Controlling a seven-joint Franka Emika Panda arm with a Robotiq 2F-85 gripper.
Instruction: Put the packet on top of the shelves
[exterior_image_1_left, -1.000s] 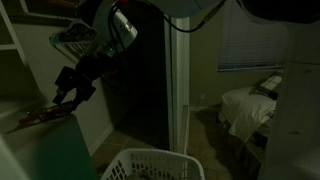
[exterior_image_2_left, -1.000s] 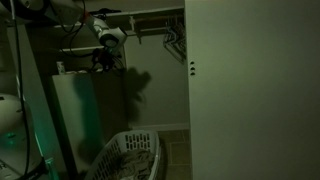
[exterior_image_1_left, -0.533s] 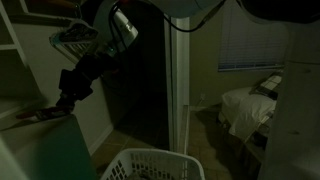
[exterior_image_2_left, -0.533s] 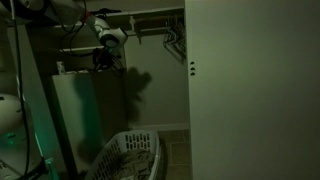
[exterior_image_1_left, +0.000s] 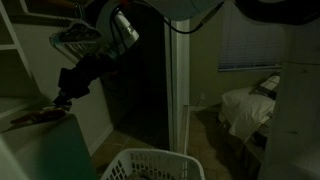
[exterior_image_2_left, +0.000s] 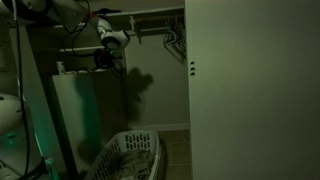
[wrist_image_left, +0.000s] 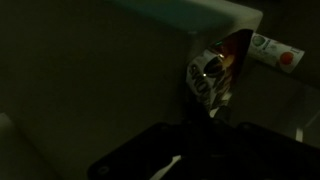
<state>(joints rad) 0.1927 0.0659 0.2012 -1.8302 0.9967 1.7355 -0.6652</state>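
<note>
The packet's near end juts past the cabinet's edge, so next my gripper opens, takes that end anew and pushes the packet farther onto the cabinet's flat top.
The packet is a dark reddish crinkly strip lying on the flat top of the pale green cabinet. My gripper reaches down from the right onto the packet's near end. In the wrist view the packet sticks up from between the dark fingers, and the gripper is shut on it. The white thick frames of the shelves show at the top left edge, above the cabinet. In an exterior view the gripper is a small dark shape over the cabinet; the packet is too dark to make out there.
A white lattice laundry basket stands on the floor below the arm, also seen as the basket. A hanger rail runs behind. A large white door fills one side. A bed lies beyond the doorway.
The gripper stayed at about the same height over the packet's end, and its fingers went from apart to shut on the packet.
</note>
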